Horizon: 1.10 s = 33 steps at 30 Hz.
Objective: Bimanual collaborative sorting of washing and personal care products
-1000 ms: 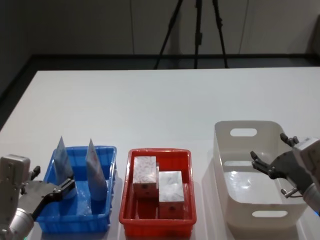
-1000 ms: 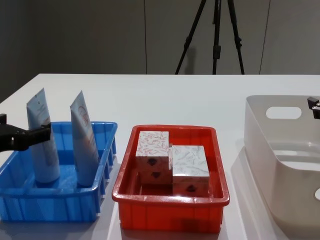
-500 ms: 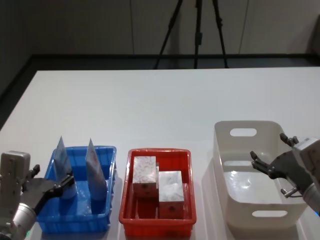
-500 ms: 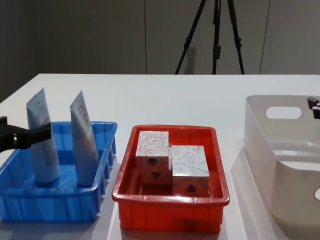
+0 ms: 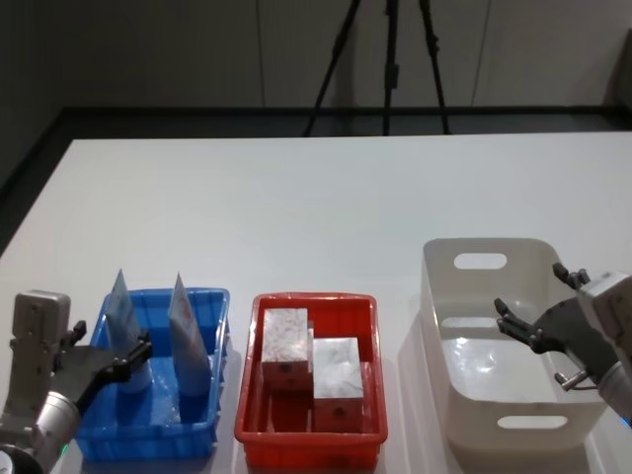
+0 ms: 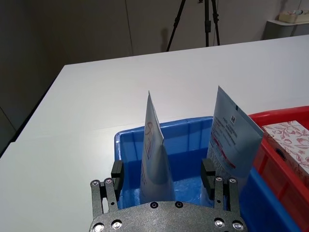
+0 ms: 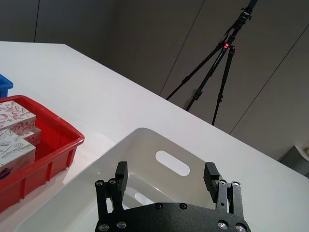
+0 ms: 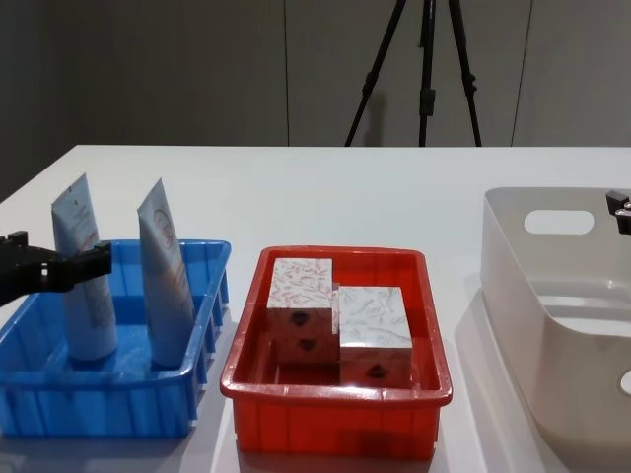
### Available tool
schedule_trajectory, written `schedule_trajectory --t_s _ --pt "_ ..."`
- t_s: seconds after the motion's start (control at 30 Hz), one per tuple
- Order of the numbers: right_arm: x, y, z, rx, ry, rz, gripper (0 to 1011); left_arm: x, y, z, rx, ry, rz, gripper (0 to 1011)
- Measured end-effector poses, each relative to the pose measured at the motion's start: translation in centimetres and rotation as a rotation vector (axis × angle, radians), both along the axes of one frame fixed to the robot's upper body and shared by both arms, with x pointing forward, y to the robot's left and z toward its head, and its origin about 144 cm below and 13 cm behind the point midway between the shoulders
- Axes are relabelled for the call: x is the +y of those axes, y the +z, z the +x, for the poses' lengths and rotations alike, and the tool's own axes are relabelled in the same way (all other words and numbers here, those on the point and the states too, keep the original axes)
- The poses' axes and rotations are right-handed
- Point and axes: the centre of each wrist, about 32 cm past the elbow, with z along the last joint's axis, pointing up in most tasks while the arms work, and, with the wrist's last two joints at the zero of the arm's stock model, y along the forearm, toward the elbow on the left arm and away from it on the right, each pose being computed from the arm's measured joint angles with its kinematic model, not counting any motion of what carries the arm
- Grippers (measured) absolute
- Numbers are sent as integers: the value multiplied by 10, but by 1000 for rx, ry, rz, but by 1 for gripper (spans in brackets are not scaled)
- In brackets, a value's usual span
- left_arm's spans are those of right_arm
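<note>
The tube between my left gripper's open fingers is upright and straight to its flat top edge, so I expect it to stay stiff when I lift it.
Two pale-blue tubes stand upright in the blue tray: the left tube and the right tube. My left gripper is open at the tray's left end. In the left wrist view the left tube rises in the gap of the left gripper, untouched, and the right tube stands beside one finger. Three white patterned boxes sit in the red tray. My right gripper hangs open and empty over the beige tub.
The three containers stand in a row along the table's near edge, blue, red, then the tub. The white table stretches bare behind them. A black tripod stands beyond the far edge.
My left gripper has turned and shifted slightly at the left tube, so both fingertips now show in the chest view. The tubes, the boxes and the right arm have not moved.
</note>
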Motion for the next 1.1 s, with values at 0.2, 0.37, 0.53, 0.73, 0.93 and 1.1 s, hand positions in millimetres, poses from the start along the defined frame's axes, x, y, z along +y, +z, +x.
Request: schedule_trajectory --t_s 0.2,0.37,0.53,0.73,0.93,1.1 --pt "0 0 0 0 0 0 1001 1 -3 8 7 7 4 1001" --pt "0 0 0 0 0 0 1001 1 -4 14 13 9 4 1001" --pt "0 0 0 0 0 0 1001 -1 -7 18 19 7 1 1001" --pt "0 0 0 0 0 0 1001 -3 -9 23 27 4 3 1001" --pt "0 0 0 0 0 0 1001 -4 -12 28 35 7 7 1001" --pt "0 0 0 0 0 0 1001 -3 -13 32 41 13 13 1001"
